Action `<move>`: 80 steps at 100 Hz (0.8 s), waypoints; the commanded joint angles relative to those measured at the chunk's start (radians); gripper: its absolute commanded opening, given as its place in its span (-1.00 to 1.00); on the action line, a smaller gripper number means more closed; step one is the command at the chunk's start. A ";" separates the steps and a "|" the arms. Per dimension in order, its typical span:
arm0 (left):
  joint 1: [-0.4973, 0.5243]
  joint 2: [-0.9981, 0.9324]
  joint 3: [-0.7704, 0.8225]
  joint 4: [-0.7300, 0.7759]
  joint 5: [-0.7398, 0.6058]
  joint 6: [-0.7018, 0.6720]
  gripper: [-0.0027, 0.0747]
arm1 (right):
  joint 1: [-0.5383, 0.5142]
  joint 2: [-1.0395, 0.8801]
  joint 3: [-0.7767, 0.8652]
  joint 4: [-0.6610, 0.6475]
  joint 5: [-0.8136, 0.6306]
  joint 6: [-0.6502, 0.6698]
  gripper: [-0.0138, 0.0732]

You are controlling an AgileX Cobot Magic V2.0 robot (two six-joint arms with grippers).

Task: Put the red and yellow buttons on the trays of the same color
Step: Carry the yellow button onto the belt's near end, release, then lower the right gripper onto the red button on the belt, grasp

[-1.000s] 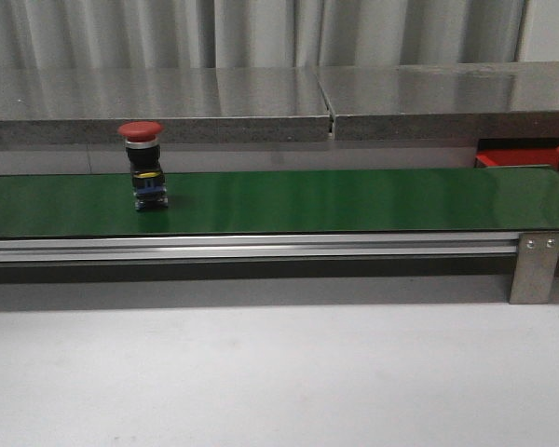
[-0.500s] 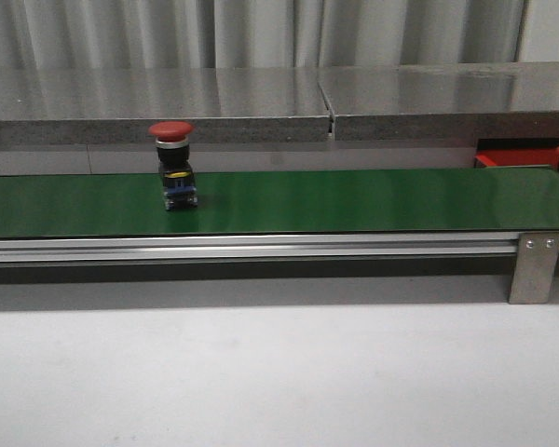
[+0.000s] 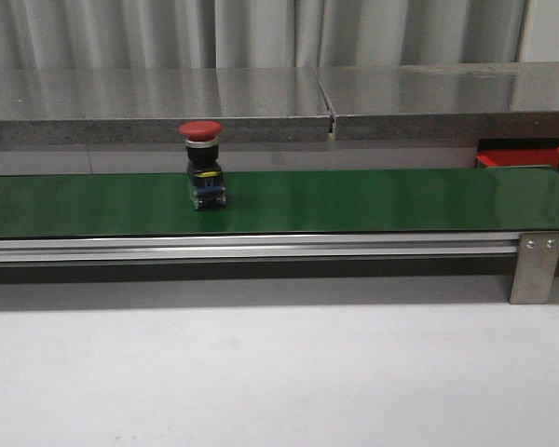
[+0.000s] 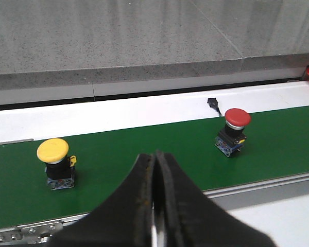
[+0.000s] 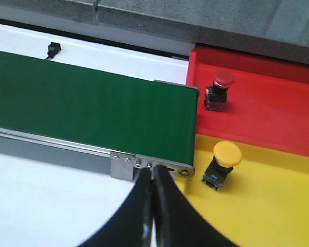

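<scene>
The red tray [image 3: 519, 157] is beyond the end of the belt, a long way from my left gripper. So next my right gripper picks the red button off the belt [image 3: 205, 166].
A red button [image 3: 203, 166] stands upright on the green belt [image 3: 373, 200], left of its middle. The left wrist view has it [image 4: 234, 131] beyond and to one side of my shut left gripper [image 4: 155, 157]. A yellow button [image 4: 54, 163] stands on the belt at the other side. My right gripper [image 5: 152, 172] is shut and empty, just off the belt's end bracket. Past that end lie a red tray [image 5: 268, 118] holding another red button [image 5: 220, 90] and a yellow tray [image 5: 278, 206] holding another yellow button [image 5: 222, 163]. Neither gripper shows in the front view.
A grey stone ledge [image 3: 261, 98] runs behind the belt. The belt's aluminium rail [image 3: 261, 247] and end bracket [image 3: 531, 265] face the white table [image 3: 279, 372]. A small black sensor [image 4: 212, 103] sits on the white strip behind the belt.
The red button has travelled to the right along the belt, staying upright. Nothing else in the front view has moved.
</scene>
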State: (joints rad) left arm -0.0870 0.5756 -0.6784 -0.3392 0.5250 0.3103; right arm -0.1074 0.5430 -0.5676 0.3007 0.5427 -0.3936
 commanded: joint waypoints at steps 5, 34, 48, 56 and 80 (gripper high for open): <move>-0.008 -0.009 -0.024 -0.026 -0.074 0.001 -0.98 | 0.051 0.111 -0.126 0.018 -0.043 -0.008 -0.84; -0.008 -0.009 -0.024 -0.026 -0.091 0.001 -0.98 | 0.213 0.454 -0.393 0.018 0.073 -0.008 -0.69; -0.008 -0.009 -0.024 -0.026 -0.091 0.001 -0.98 | 0.274 0.611 -0.520 0.018 0.138 -0.008 -0.14; -0.008 -0.009 -0.024 -0.026 -0.091 0.001 -0.98 | 0.304 0.689 -0.589 0.018 0.167 -0.008 0.28; -0.008 -0.009 -0.024 -0.026 -0.091 0.001 -0.98 | 0.400 0.900 -0.772 0.018 0.226 -0.008 0.70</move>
State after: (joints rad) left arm -0.0870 0.5666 -0.6757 -0.3415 0.5112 0.3103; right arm 0.2605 1.4009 -1.2441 0.3014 0.7822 -0.3936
